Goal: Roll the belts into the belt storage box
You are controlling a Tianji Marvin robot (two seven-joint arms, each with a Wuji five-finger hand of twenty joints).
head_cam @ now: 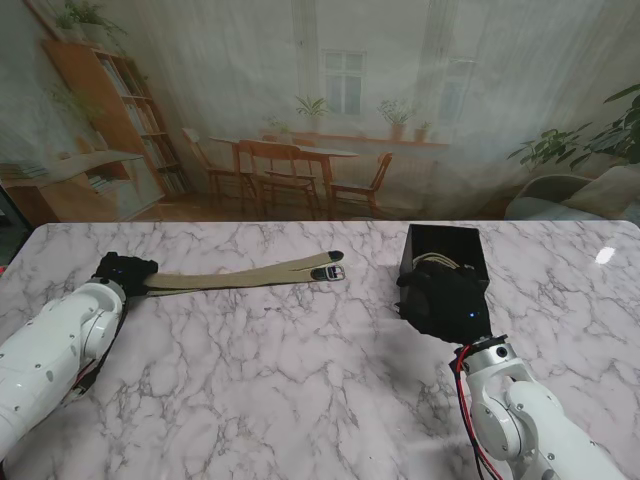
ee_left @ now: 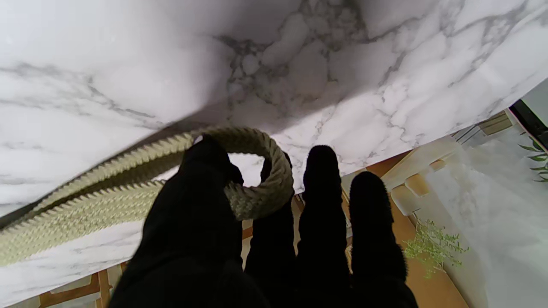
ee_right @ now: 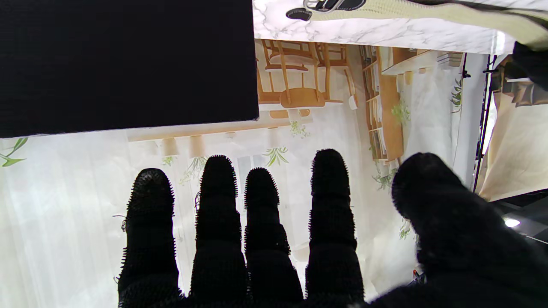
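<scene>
The belt's dark tip [head_cam: 336, 257] is lying loose next to the buckle, so the beige woven belt [head_cam: 235, 279] will come open into one long, limp piece when I pull it apart.
A beige woven belt [head_cam: 240, 275] lies doubled across the marble table, its dark buckle end [head_cam: 328, 271] toward the middle. My left hand [head_cam: 124, 272], in a black glove, is at the belt's folded end. In the left wrist view the belt's loop [ee_left: 261, 171] curls between my thumb and index finger. The black belt storage box [head_cam: 445, 258] stands right of centre with a pale rolled belt [head_cam: 440, 263] inside. My right hand [head_cam: 443, 303] hovers at the box's near side, fingers [ee_right: 218, 205] spread and holding nothing. The box wall [ee_right: 124, 64] fills part of the right wrist view.
The marble table [head_cam: 300, 380] stretches wide between both arms. Its far edge meets a printed backdrop of a room. The box sits well to the right of the belt's buckle end.
</scene>
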